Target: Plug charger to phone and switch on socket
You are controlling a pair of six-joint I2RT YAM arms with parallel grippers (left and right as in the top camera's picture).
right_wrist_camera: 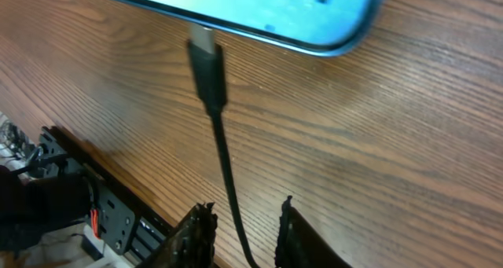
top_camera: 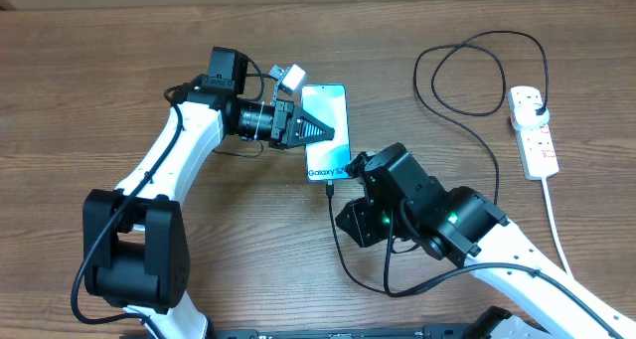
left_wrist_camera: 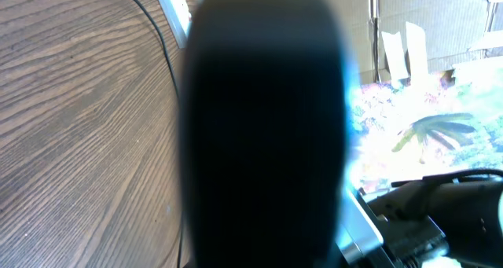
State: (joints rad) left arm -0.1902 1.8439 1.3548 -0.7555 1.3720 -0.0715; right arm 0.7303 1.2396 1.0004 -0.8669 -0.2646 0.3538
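The connector's metal tip (right_wrist_camera: 202, 38) shows outside the phone's bottom edge, so my left gripper should draw the phone clear while my right gripper regrasps the cable (right_wrist_camera: 223, 154).
The phone (top_camera: 333, 115) is held face up above the table by my left gripper, its light blue screen showing dark text. My left gripper (top_camera: 318, 130) is shut on the phone, its black fingers gripping it front and back. In the left wrist view a dark blur fills the middle, with the phone's edge (left_wrist_camera: 357, 221) beside it. The charger's connector (right_wrist_camera: 208, 71) lies loose at the phone's bottom edge (right_wrist_camera: 314, 28), not plugged in. Its thin black cable (right_wrist_camera: 228, 166) runs between the fingers of my right gripper (right_wrist_camera: 245, 207), which is open with a gap on both sides. The cable (top_camera: 343, 254) loops round to its plug (top_camera: 537, 103) in the white socket (top_camera: 537, 145) at the far right.
The socket's thick white cord (top_camera: 558, 230) trails toward the front right edge. The charger cable makes a wide loop (top_camera: 467, 81) at the back right. My right arm (top_camera: 437, 215) covers the table just below the phone.
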